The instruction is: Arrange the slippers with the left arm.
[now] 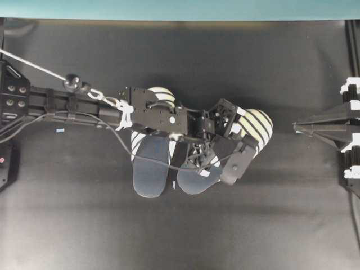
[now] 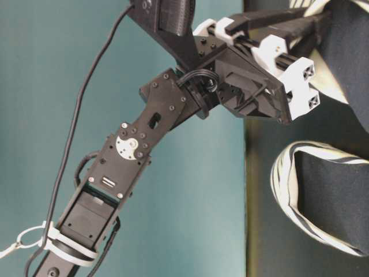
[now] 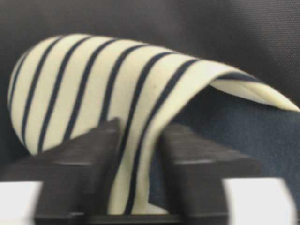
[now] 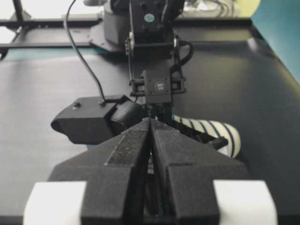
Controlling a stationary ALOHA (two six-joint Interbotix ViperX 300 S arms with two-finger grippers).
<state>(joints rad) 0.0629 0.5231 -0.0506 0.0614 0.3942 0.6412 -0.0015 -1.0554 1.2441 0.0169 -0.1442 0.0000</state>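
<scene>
The slipper in my left gripper slants with its toe (image 1: 258,127) away from the other slipper (image 1: 151,173), so I should lift it, turn it parallel and lower it alongside.
Two slippers lie side by side mid-table, toes toward the far edge. The left slipper (image 1: 151,169) shows its navy insole, and the left arm (image 1: 67,104) passes over its striped toe. The right slipper (image 1: 257,125) lies under the arm's wrist. My left gripper (image 3: 140,140) is open around the edge of that slipper's striped upper (image 3: 93,89), one finger outside and one over the navy insole (image 3: 243,126). From above, the left gripper (image 1: 229,138) is mostly hidden by its own wrist. My right gripper (image 1: 296,127) stays at the right edge, shut on nothing (image 4: 150,123).
A black mat (image 1: 180,236) covers the table, with a teal wall (image 1: 169,8) behind. A loose cable (image 1: 121,140) droops from the left arm over the left slipper. A small white scrap (image 1: 174,184) lies between the heels and a blue scrap (image 1: 59,130) at left.
</scene>
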